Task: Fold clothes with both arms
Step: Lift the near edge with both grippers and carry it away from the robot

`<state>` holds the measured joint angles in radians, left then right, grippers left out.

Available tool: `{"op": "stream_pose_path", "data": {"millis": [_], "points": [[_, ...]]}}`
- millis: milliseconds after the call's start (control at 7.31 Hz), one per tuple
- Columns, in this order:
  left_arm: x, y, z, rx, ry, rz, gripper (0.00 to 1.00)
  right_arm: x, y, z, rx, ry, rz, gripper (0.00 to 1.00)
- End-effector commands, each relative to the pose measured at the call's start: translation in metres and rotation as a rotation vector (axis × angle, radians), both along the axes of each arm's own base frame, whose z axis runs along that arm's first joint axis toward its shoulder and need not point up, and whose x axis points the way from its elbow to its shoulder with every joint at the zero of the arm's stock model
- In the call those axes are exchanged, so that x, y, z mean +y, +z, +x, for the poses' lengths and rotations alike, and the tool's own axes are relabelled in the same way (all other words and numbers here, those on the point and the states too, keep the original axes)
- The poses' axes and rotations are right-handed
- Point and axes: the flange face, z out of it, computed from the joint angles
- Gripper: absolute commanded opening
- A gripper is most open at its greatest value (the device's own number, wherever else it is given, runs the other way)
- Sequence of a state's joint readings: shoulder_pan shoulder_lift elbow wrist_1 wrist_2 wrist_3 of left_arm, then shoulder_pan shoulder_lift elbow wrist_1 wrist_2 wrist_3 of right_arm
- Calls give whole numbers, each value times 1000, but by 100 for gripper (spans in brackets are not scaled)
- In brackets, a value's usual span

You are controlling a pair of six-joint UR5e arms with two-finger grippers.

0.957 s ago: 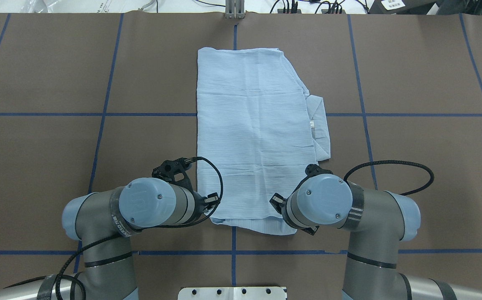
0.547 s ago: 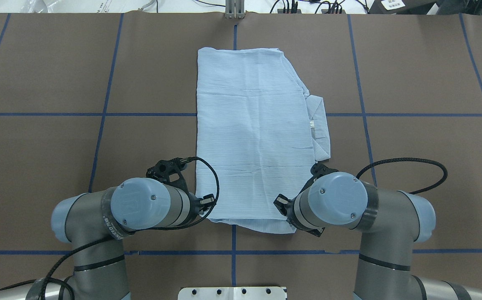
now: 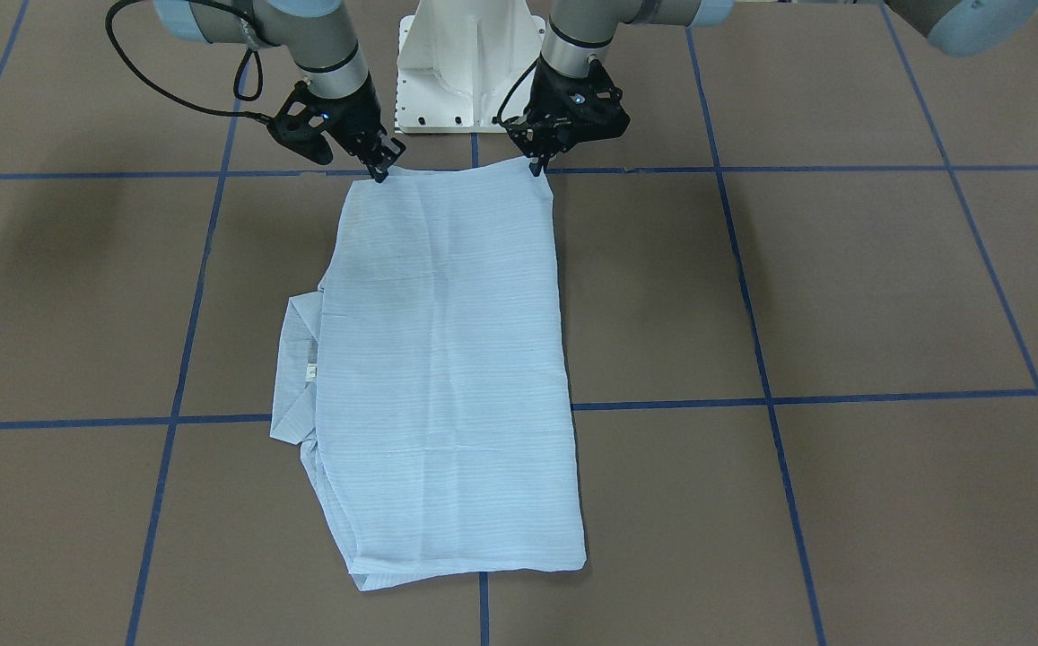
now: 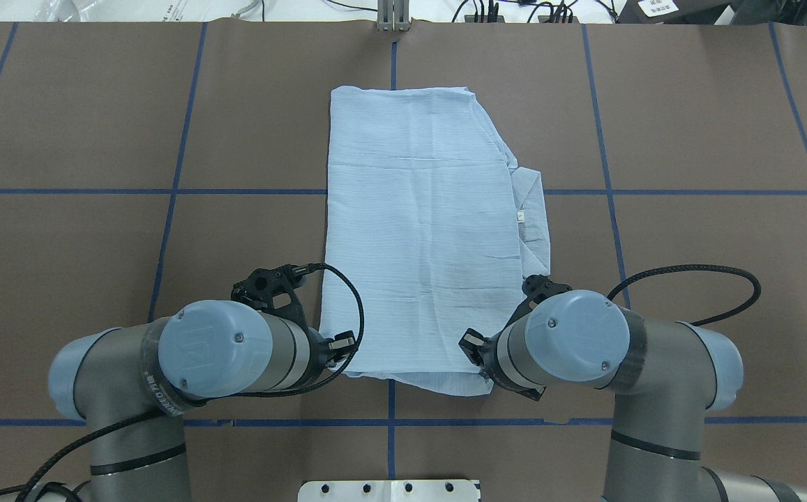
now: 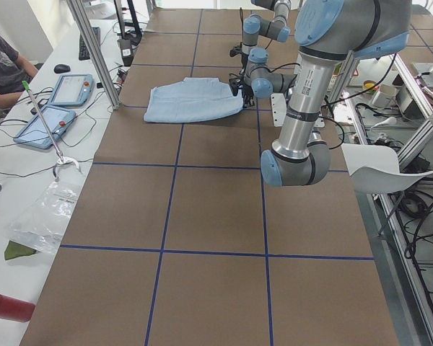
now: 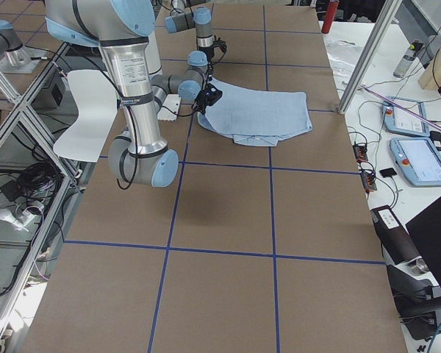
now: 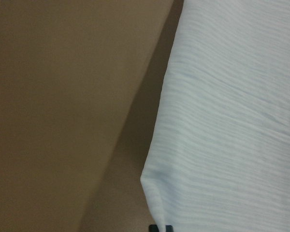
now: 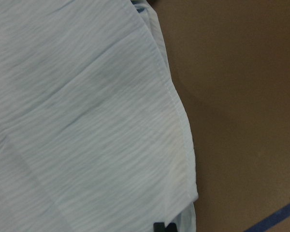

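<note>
I should drag the shirt toward the white pedestal base (image 3: 473, 108) with my grippers before I fold the shirt's near edge forward, because the shirt's far edge (image 3: 472, 572) is a long way out.
The clothes are one pale-blue striped shirt (image 4: 424, 230), folded into a long rectangle and lying mid-table (image 3: 447, 359) with its near end held up. Its collar (image 4: 534, 209) with a white label sticks out on the robot's right. My left gripper (image 3: 538, 167) pinches the shirt's near corner on the robot's left. My right gripper (image 3: 382, 174) pinches the other near corner. Both are shut on the cloth. In the overhead view the wrists hide the fingertips. The left wrist view shows the shirt's edge (image 7: 222, 125) over brown table, and so does the right wrist view (image 8: 87, 121).
The brown table (image 4: 96, 244) carries blue tape grid lines. A white pedestal base (image 3: 469, 72) stands just behind the grippers. A metal bracket (image 4: 393, 17) sits at the far edge. A person (image 5: 1, 68) sits beside tablets (image 5: 72, 90) at the side bench.
Both arms have drawn back toward the robot's base, spreading slightly apart. The shirt has slid a little toward the robot with them, and its far edge has moved nearer.
</note>
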<state>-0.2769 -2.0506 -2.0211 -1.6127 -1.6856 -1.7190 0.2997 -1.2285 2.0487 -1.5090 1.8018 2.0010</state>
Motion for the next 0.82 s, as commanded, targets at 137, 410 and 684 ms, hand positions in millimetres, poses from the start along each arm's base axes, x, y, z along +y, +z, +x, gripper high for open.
{"op": "stream_pose_path", "data": {"millis": [137, 410, 684], "points": [[40, -13, 2, 10, 70, 0, 0, 36, -40, 40, -85, -100, -30, 0], [86, -37, -28, -12, 149, -7, 0, 60, -62, 59, -143, -216, -93, 0], [112, -50, -53, -18, 224, -35, 0, 75, -76, 70, -187, -295, -125, 0]]}}
